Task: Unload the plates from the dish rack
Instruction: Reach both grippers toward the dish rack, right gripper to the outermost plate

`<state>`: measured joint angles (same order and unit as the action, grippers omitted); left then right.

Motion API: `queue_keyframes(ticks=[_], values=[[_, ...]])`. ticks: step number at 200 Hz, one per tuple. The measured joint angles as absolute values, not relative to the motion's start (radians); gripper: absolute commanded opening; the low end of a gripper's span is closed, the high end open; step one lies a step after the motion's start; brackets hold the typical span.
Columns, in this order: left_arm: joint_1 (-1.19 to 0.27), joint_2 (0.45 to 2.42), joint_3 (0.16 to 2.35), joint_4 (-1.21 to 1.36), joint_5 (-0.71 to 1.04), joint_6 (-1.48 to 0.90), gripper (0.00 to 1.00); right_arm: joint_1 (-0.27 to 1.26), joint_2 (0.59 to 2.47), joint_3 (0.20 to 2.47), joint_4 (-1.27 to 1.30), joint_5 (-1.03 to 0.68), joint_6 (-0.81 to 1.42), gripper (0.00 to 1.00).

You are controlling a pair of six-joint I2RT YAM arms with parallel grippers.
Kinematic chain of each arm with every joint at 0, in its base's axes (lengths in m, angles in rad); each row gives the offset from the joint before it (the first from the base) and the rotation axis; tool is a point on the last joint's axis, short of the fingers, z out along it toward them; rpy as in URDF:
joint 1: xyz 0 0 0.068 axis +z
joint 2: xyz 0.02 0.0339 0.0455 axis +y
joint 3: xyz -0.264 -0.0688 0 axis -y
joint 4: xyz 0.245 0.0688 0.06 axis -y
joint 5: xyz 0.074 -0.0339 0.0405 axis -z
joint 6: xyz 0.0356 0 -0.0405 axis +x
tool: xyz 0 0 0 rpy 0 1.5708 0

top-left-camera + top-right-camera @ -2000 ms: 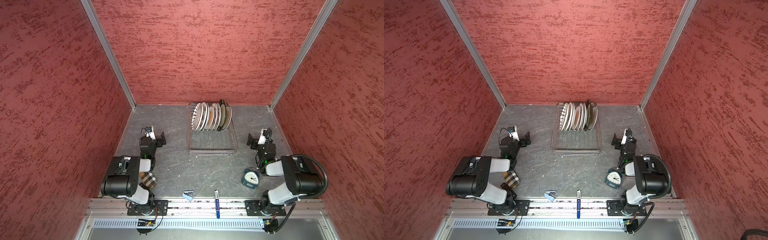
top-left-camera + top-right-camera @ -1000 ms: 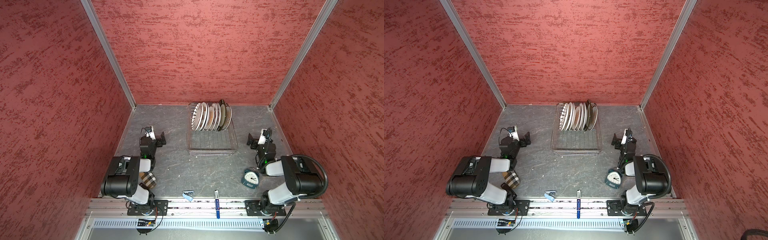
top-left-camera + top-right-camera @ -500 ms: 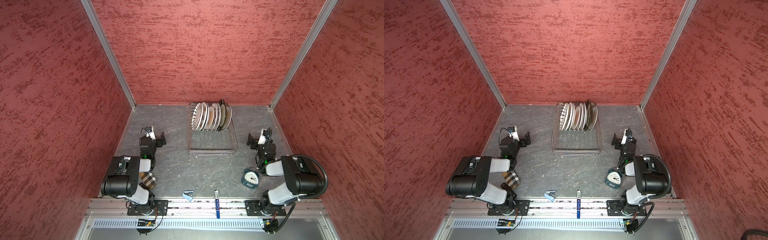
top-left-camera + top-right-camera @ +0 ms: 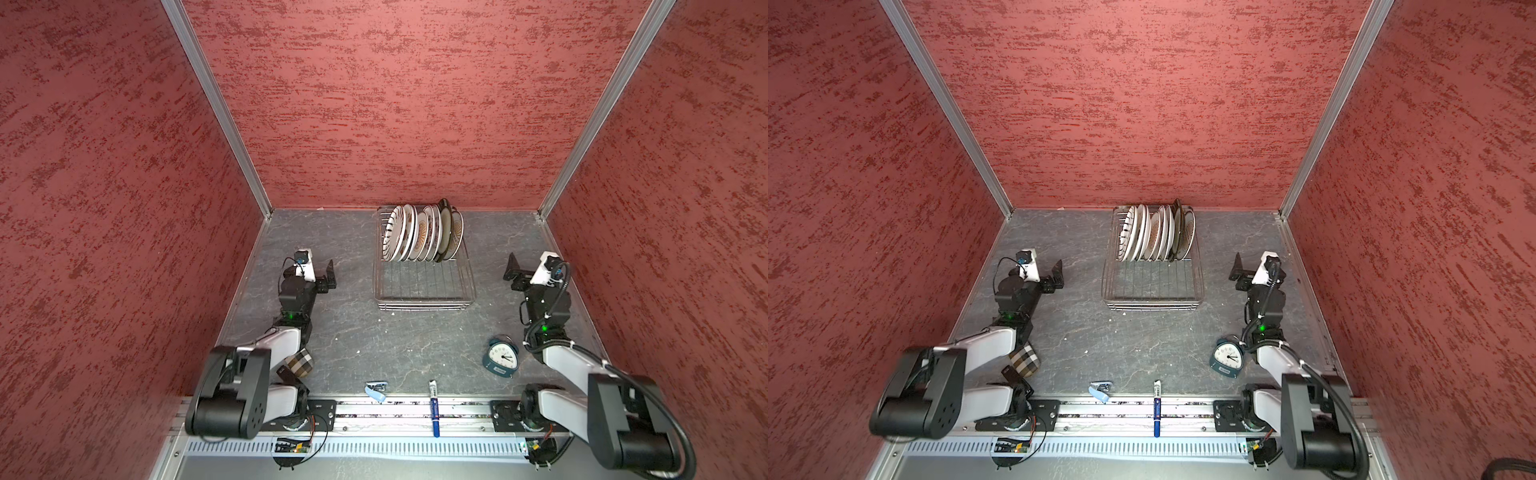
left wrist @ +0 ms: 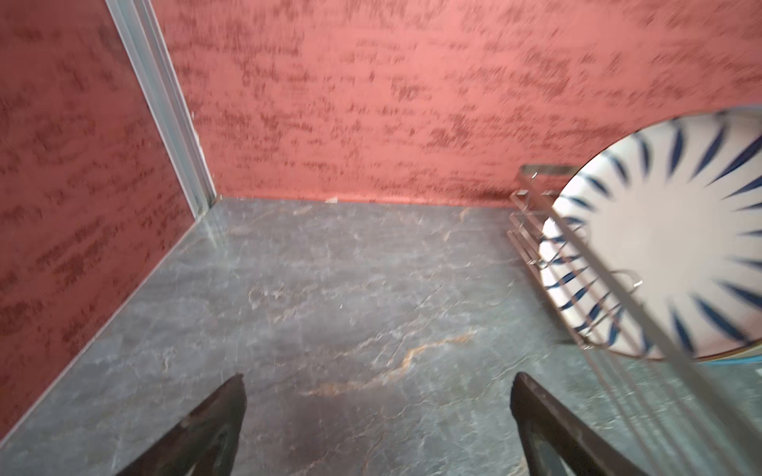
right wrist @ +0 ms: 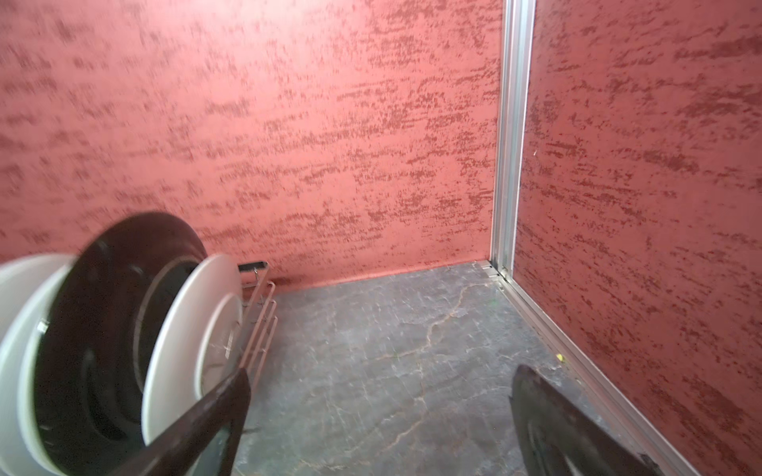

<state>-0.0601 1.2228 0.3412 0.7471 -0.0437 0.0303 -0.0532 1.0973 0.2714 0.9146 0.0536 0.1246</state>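
Note:
The dark plate's top edge (image 4: 444, 202) rises above the white plates beside it, so my right gripper should keep moving there until its open fingers surround that edge (image 4: 1177, 202).
The silver wire dish rack (image 4: 424, 286) (image 4: 1152, 291) stands at the back middle of the grey floor. Several plates (image 4: 422, 235) (image 4: 1156, 235) stand upright in its far half. My left gripper (image 4: 323, 276) (image 4: 1054, 276) hovers left of the rack, open and empty. My right gripper (image 4: 514, 270) (image 4: 1239, 271) hovers right of it, also open and empty. The left wrist view shows open jaws (image 5: 377, 387) over bare floor, beside a white plate with blue dashes (image 5: 659, 255). The right wrist view shows open jaws (image 6: 379, 383), with a dark plate (image 6: 107, 329) and a white plate (image 6: 194, 342) in the rack.
A teal alarm clock (image 4: 500, 359) (image 4: 1228, 358) lies near the right arm. A checked bundle (image 4: 297, 365) sits under the left arm. A blue clip (image 4: 376, 390) and a pen (image 4: 434, 405) lie at the front edge. Red walls close in three sides.

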Motion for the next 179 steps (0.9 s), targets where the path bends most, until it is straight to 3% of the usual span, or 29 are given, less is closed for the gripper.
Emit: queue_keyframes(ticks=[27, 76, 121, 179], values=[[-0.064, 1.029, 0.345, 0.686, -0.006, -0.041, 0.99, -0.053, 1.000, 0.340, 0.773, 0.013, 0.216, 0.99], [-0.067, 0.824, 0.364, 0.601, 0.117, -0.390, 0.99, -0.054, 0.894, 0.420, 0.628, -0.125, 0.500, 0.99], [-0.066, 0.871, 0.372, 0.649, 0.251, -0.607, 0.99, -0.054, 0.910, 0.386, 0.703, -0.331, 0.618, 0.98], [-0.081, 1.021, 0.439, 0.705, 0.404, -0.698, 0.99, 0.051, 1.145, 0.685, 0.538, -0.385, 0.619, 0.91]])
